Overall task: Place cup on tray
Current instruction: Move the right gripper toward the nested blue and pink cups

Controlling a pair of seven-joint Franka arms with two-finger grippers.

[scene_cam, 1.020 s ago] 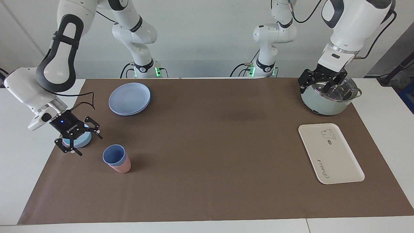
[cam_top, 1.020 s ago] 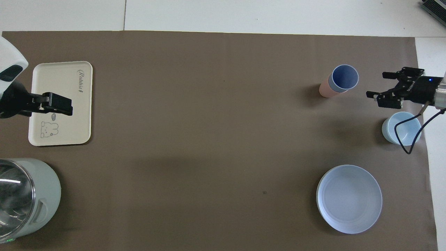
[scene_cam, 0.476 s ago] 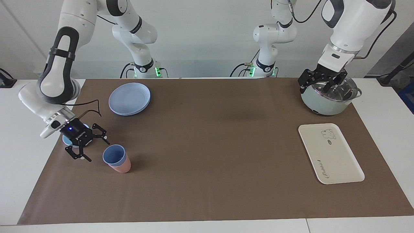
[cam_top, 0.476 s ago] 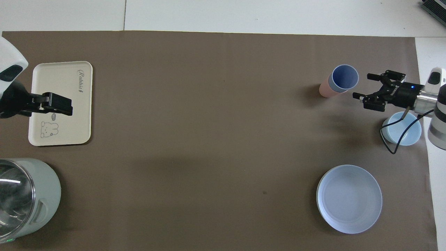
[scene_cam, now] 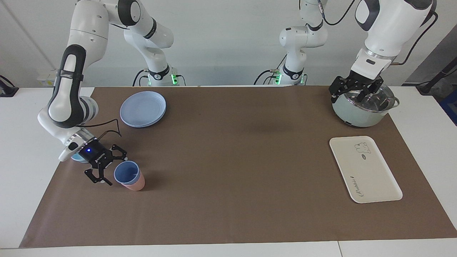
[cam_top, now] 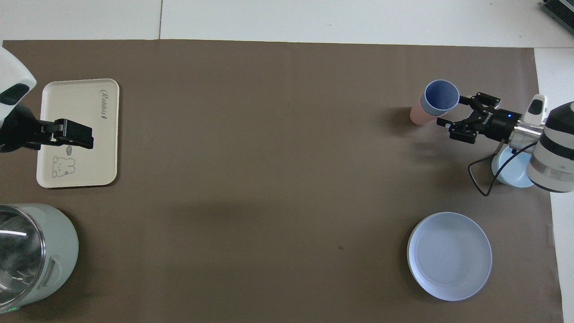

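My right gripper is low beside the pink cup's side (cam_top: pixel 422 114), so the blue cup (cam_top: pixel 441 96) will come along inside the pink cup when I lift the pink cup.
The blue cup (scene_cam: pixel 126 172) stands nested in a pink cup (scene_cam: pixel 135 185) toward the right arm's end of the table; it also shows in the overhead view (cam_top: pixel 441 94). My right gripper (scene_cam: pixel 112 168) is open and low, right beside the cup, its fingers starting to straddle it (cam_top: pixel 451 111). Whether they touch it I cannot tell. The cream tray (scene_cam: pixel 367 178) lies toward the left arm's end (cam_top: pixel 80 112). My left gripper (scene_cam: pixel 354 93) waits open in the air over the tray; from above it covers part of it.
A pale green pot (scene_cam: pixel 357 112) with a steel inside stands nearer to the robots than the tray. A stack of round blue plates (scene_cam: pixel 142 109) and a light-blue bowl (cam_top: pixel 511 172), partly hidden by the right arm, lie near the cup.
My right gripper has come down from over the bowl and moved sideways to the cup, staying open. The cup has shifted very slightly. The left arm has not moved.
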